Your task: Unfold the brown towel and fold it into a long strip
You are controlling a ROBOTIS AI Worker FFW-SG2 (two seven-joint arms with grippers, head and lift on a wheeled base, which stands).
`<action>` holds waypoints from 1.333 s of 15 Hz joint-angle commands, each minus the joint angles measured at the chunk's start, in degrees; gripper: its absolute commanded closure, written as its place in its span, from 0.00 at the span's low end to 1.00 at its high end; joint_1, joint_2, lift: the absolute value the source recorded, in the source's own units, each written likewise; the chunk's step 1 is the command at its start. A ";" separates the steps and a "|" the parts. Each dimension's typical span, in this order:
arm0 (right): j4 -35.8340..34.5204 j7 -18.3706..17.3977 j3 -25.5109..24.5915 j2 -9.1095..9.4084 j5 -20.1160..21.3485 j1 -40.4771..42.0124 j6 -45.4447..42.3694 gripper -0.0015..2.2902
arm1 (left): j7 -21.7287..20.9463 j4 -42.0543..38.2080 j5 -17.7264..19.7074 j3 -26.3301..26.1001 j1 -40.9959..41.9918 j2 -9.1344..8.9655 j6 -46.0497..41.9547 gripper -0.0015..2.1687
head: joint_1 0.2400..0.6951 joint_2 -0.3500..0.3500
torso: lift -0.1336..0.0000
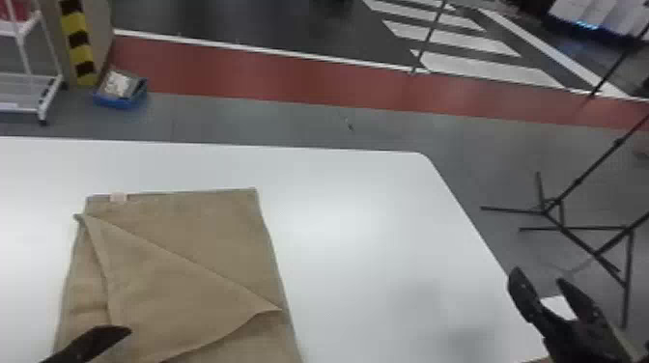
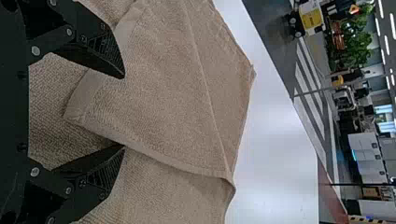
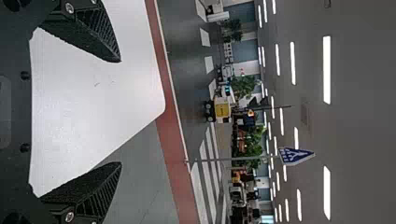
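Observation:
The brown towel (image 1: 207, 224) will open out into a much wider sheet when I pull its corners apart, because the diagonal flap (image 1: 159, 291) lies over another layer.
The brown towel (image 1: 217, 222) lies on the left half of the table, with a folded-over flap forming a diagonal edge across it and a small pale tag at its far edge. At the lower left, my left gripper (image 1: 104, 333) is over the towel. In the left wrist view the left gripper (image 2: 124, 111) stands open, its fingers apart around a corner of the towel (image 2: 163, 88), not closed on it. My right gripper (image 1: 543, 285) is open by the table's right edge, away from the towel; in the right wrist view the right gripper (image 3: 121, 112) has nothing between its fingers.
The white table (image 1: 362, 202) has a rounded far right corner. Beyond its right edge, black tripod legs (image 1: 579, 236) stand on the floor. A blue bin (image 1: 119, 91) and a white rack (image 1: 29, 82) are behind the table at the left.

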 commanded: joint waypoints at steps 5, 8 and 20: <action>0.02 0.09 0.23 -0.02 -0.02 -0.09 -0.03 0.04 | 0.37 -0.11 0.75 0.09 -0.10 -0.29 -0.01 0.56 | 1.00 0.00 | 0.08; 0.02 0.26 0.32 -0.02 -0.02 -0.09 -0.03 0.04 | 0.20 -0.29 0.92 0.00 -0.10 -0.38 0.34 0.66 | 1.00 0.00 | 0.08; -6.83 3.08 16.40 -2.83 12.38 -19.51 36.19 0.06 | 0.37 -4.68 2.59 -4.04 -1.33 4.19 1.58 0.90 | 1.00 0.00 | 0.08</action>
